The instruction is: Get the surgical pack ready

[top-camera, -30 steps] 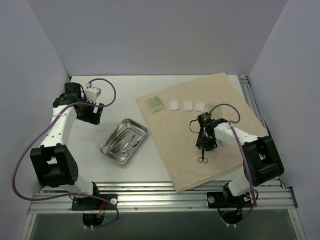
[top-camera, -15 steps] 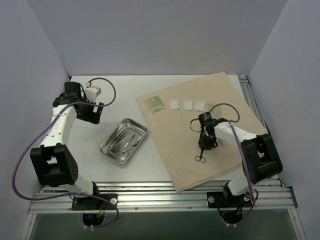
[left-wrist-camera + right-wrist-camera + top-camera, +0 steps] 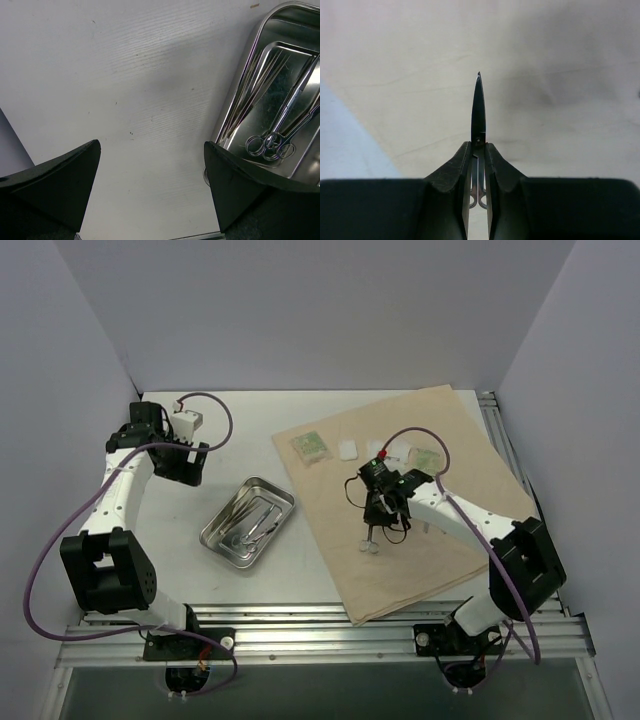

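The scissors' rings [image 3: 369, 546] face the table's near edge like those in the steel tray [image 3: 250, 527]. My right gripper should keep going to the tray and let go there.
The tan cloth [image 3: 440, 540] lies spread on the right half of the table. My right gripper [image 3: 379, 512] hangs over its left part, shut on a pair of small metal scissors [image 3: 370, 544]. In the right wrist view the scissors [image 3: 478, 107] stick out blade-first between the gripper's [image 3: 478, 150] fingers, above the cloth [image 3: 555, 60]. The steel tray [image 3: 212, 537] sits left of the cloth with several instruments in it. My left gripper [image 3: 184, 470] is open at the back left, with bare table under it [image 3: 152, 145] and the tray [image 3: 235, 105] to its right.
White gauze squares [image 3: 347, 451] and green packets [image 3: 311, 447] lie in a row along the cloth's far edge. Ring-handled instruments [image 3: 272, 142] lie in the tray. White walls close the back and sides. Aluminium rails [image 3: 320, 630] run along the near edge.
My right gripper shut on the scissors, lifted them off the cloth and carried them left toward the tray. The left arm has not moved.
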Controlling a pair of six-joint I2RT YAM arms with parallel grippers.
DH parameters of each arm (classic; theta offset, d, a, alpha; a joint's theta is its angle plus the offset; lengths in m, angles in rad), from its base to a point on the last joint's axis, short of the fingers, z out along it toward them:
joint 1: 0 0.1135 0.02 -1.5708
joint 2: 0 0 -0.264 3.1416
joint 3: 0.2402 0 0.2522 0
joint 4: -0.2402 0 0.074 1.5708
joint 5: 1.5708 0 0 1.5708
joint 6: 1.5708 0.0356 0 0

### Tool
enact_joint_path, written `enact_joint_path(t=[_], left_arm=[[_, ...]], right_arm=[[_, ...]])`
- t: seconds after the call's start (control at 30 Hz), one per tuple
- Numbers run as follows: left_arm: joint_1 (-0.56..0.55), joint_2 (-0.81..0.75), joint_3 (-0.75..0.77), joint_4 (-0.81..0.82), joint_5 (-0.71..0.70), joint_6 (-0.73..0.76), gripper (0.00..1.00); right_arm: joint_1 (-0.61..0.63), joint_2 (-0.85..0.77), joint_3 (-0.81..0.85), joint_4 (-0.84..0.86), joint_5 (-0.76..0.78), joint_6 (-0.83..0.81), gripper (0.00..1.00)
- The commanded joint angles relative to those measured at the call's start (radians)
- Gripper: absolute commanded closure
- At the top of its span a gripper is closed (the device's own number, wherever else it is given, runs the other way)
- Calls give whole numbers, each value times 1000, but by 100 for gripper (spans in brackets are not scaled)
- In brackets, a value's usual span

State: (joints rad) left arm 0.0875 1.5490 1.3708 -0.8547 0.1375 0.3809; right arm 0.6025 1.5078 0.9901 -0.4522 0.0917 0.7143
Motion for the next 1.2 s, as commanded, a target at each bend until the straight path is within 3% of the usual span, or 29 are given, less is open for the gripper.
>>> enact_joint_path(t=[0.0, 0.3, 0.47, 0.73, 1.17], left_arm=[[-2, -20, 47, -3, 39, -16, 6], [-2, -18, 53, 0, 88, -43, 6], [-3, -24, 34, 9, 70, -42, 6], [-3, -56, -13, 28, 60, -22, 6], [-3, -70, -33, 43, 50, -11, 6]], right_arm=[[83, -18, 100, -16, 63, 102, 100], [348, 338, 433, 257, 56, 278, 100], [399, 523, 599, 372, 42, 369, 100], [407, 592, 593, 385, 166, 532, 100], [441, 643, 565, 402, 100, 711, 100]])
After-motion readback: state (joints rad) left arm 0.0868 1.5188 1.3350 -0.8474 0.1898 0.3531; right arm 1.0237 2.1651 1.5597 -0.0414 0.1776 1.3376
